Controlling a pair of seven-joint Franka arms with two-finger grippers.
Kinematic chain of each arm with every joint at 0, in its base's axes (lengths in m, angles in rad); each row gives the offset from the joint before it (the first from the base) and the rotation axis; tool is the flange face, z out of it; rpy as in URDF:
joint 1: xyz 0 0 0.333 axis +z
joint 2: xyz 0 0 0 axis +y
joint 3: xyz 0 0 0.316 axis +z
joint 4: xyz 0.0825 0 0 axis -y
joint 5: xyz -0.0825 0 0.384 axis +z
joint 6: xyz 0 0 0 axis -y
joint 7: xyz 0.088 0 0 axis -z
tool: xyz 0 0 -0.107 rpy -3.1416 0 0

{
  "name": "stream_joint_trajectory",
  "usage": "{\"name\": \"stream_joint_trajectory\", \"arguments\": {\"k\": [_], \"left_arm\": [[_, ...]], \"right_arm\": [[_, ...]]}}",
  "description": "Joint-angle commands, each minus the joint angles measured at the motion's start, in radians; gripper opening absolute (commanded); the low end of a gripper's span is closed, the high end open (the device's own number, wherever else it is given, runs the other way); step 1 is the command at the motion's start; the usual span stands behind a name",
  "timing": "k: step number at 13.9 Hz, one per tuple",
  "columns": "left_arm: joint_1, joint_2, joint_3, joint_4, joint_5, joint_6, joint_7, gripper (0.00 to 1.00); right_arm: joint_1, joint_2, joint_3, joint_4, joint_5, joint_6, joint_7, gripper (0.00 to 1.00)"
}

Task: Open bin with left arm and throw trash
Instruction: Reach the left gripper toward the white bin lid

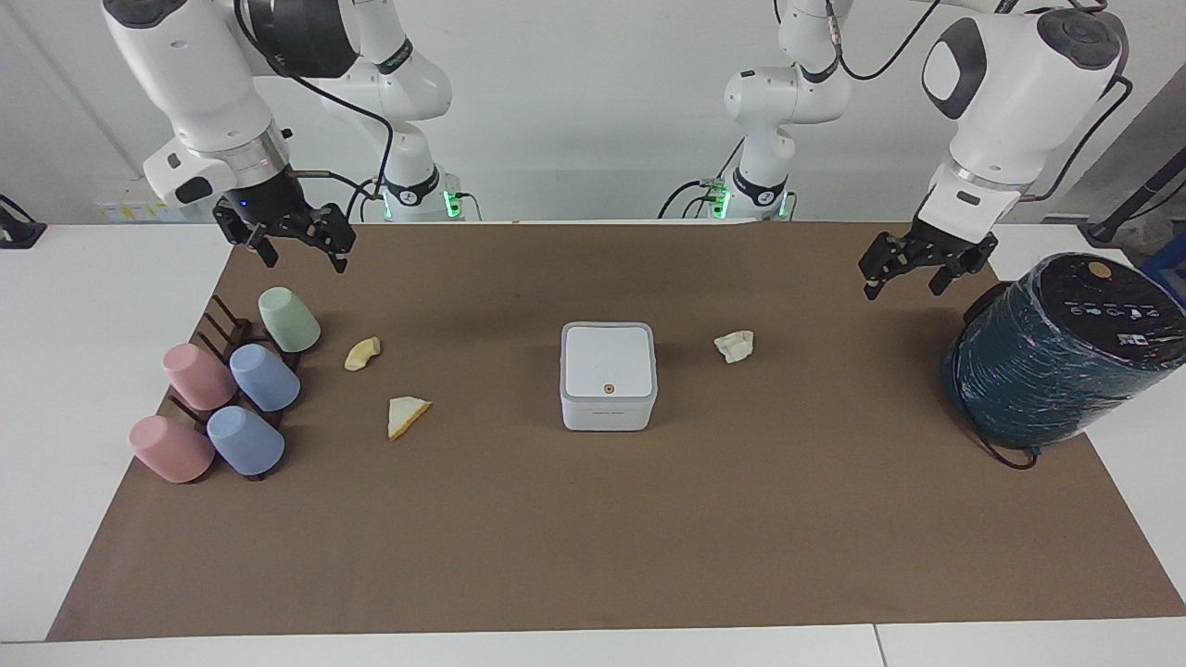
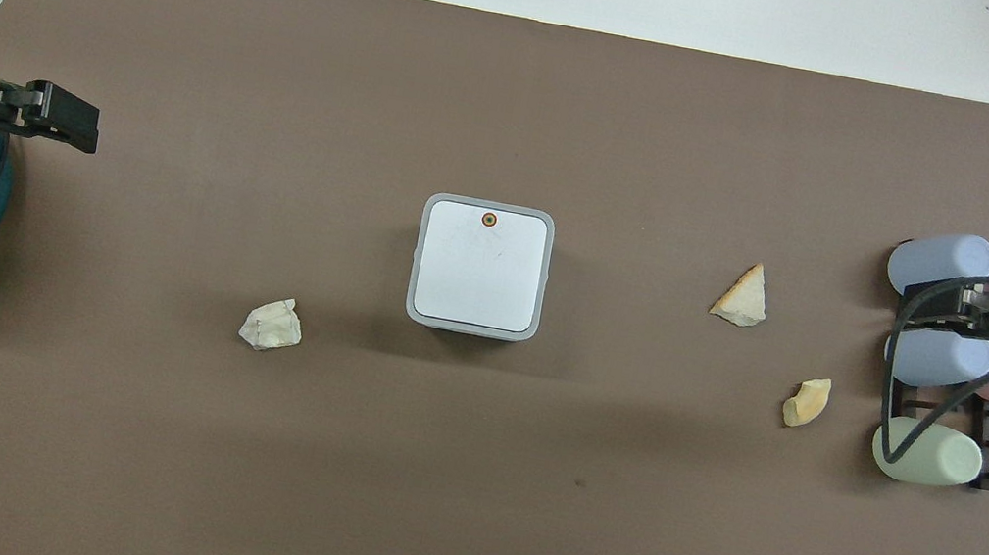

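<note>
The orange dot [image 2: 489,219] is near one edge of the bin's lid, so I expect the lid [image 2: 479,275] to swing up from that side and stay upright when I open it.
The bin [image 1: 608,375] is a small white square box in the middle of the brown mat, its lid shut and the orange dot [image 2: 489,218] on top. A lumpy off-white paper wad [image 1: 735,346] lies beside it toward the left arm's end. A cream triangular wedge [image 1: 406,415] and a yellowish curved piece [image 1: 362,353] lie toward the right arm's end. My left gripper [image 1: 906,283] hangs open and empty over the mat beside the teal cylinder. My right gripper [image 1: 304,259] hangs open and empty over the mat by the cup rack.
A big dark teal cylinder [image 1: 1066,352] stands at the left arm's end of the mat. A dark rack [image 1: 227,329] with several pastel cups, among them a green one [image 1: 289,320], stands at the right arm's end.
</note>
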Motion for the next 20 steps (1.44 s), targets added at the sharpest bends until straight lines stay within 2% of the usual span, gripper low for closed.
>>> {"name": "stream_joint_trajectory", "arguments": {"k": [1, 4, 7, 8, 9, 10, 13, 15, 18, 20], "left_arm": [[-0.007, -0.023, 0.003, -0.025, 0.020, 0.001, -0.016, 1.00], [-0.008, -0.023, 0.000, -0.027, 0.020, 0.007, -0.018, 1.00], [-0.049, -0.030, -0.004, -0.062, 0.016, 0.102, -0.023, 1.00], [-0.077, -0.030, -0.004, -0.067, 0.013, 0.106, -0.029, 0.87], [-0.094, -0.033, -0.006, -0.079, 0.008, 0.109, -0.056, 0.62], [-0.121, -0.039, -0.006, -0.090, -0.001, 0.121, -0.090, 0.47], [-0.230, -0.029, -0.006, -0.153, -0.053, 0.245, -0.240, 0.24], [-0.301, 0.009, -0.006, -0.180, -0.086, 0.357, -0.358, 0.22], [-0.376, 0.075, -0.006, -0.197, -0.104, 0.510, -0.455, 0.17], [-0.405, 0.102, -0.006, -0.211, -0.158, 0.618, -0.469, 0.13]], "right_arm": [[-0.003, -0.001, 0.005, -0.001, -0.003, 0.000, -0.026, 1.00], [-0.012, 0.001, 0.005, 0.005, -0.008, -0.009, -0.028, 1.00], [-0.011, 0.001, 0.005, 0.006, -0.009, -0.010, -0.028, 1.00], [-0.012, 0.001, 0.005, 0.005, -0.009, -0.009, -0.028, 1.00], [-0.014, 0.001, 0.005, 0.005, -0.009, -0.011, -0.028, 1.00], [-0.017, 0.001, 0.005, 0.005, -0.009, -0.013, -0.029, 1.00], [-0.023, -0.002, 0.004, -0.007, -0.008, -0.005, -0.028, 1.00], [-0.023, -0.018, 0.004, -0.047, -0.008, 0.009, -0.026, 1.00], [-0.023, -0.071, 0.004, -0.214, -0.006, 0.162, -0.024, 1.00], [-0.023, -0.070, 0.004, -0.280, -0.006, 0.216, -0.023, 1.00]]}}
